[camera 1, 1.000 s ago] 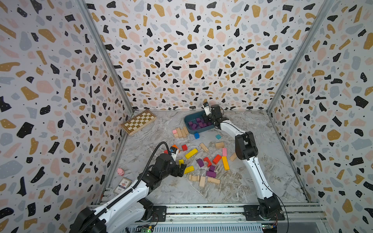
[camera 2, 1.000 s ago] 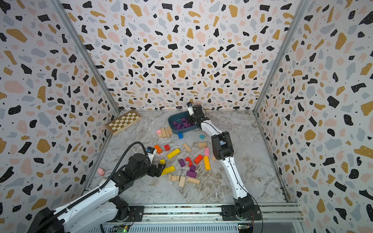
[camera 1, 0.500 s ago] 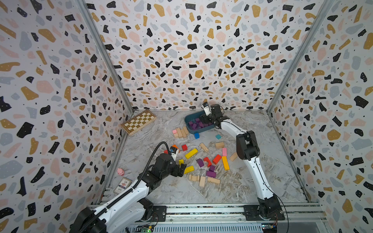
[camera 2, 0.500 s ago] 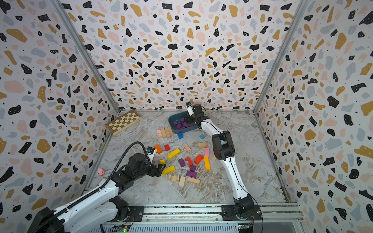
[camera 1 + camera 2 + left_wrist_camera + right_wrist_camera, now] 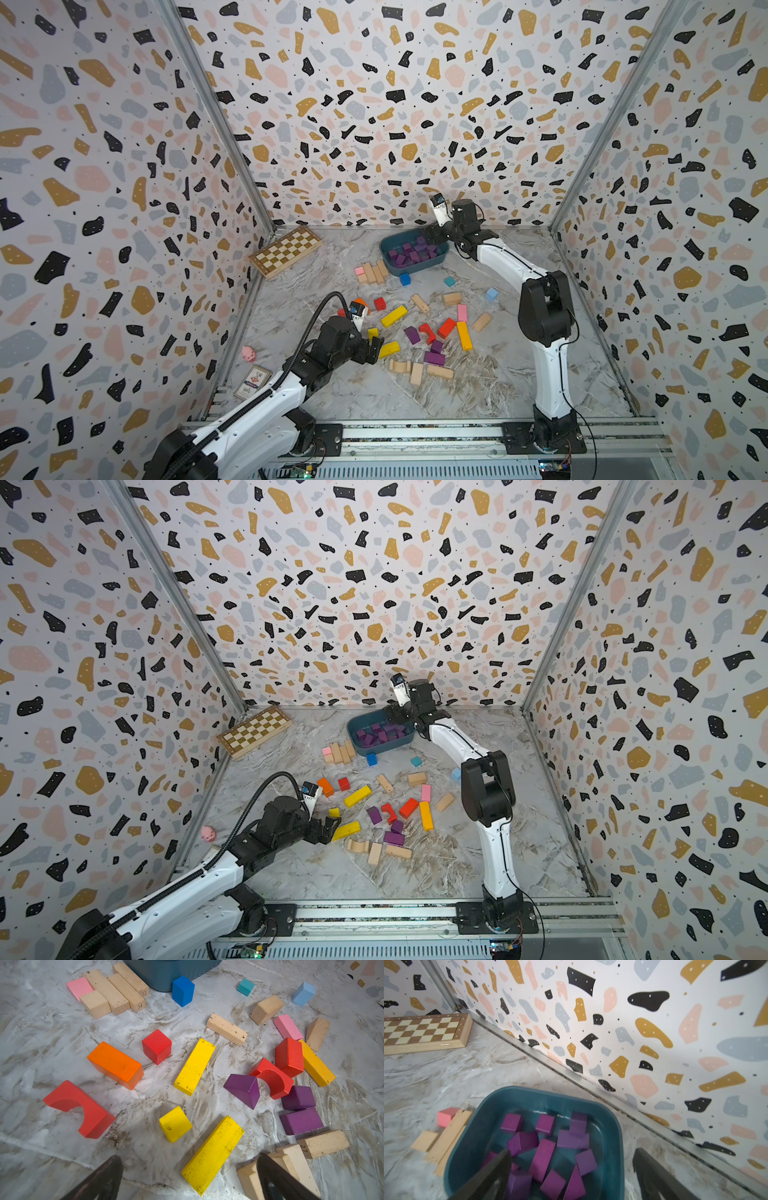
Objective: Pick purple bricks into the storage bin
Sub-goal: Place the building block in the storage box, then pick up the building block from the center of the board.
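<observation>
The purple wedge (image 5: pixel 412 334) is lying free beside the red arch, so the robot's empty right gripper keeps going toward it until the open fingers are on both sides of the wedge (image 5: pixel 374 814).
The storage bin (image 5: pixel 386 249) (image 5: pixel 353 733) stands at the back of the table near the wall and holds several purple bricks (image 5: pixel 411 253) (image 5: pixel 542 1157). My right gripper (image 5: pixel 434 237) (image 5: pixel 572 1153) hangs open over the bin's right end with nothing between its fingers. Three purple bricks lie among the loose blocks in mid-table: a wedge (image 5: pixel 412 334) (image 5: pixel 244 1088), a cube (image 5: pixel 436 345) (image 5: pixel 298 1097) and a bar (image 5: pixel 434 358) (image 5: pixel 301 1121). My left gripper (image 5: pixel 374 347) (image 5: pixel 189 1157) is open and low over a yellow bar (image 5: pixel 214 1155), to the left of those three.
A wooden chessboard (image 5: pixel 286 250) lies at the back left. A pink pig (image 5: pixel 248 353) and a card pack (image 5: pixel 252 380) sit by the left wall. Red, orange, yellow, pink, blue and plain wooden blocks lie around the purple ones. The back wall (image 5: pixel 654 1043) is close behind the bin.
My right gripper has opened above the bin. The left arm has stayed where it was.
</observation>
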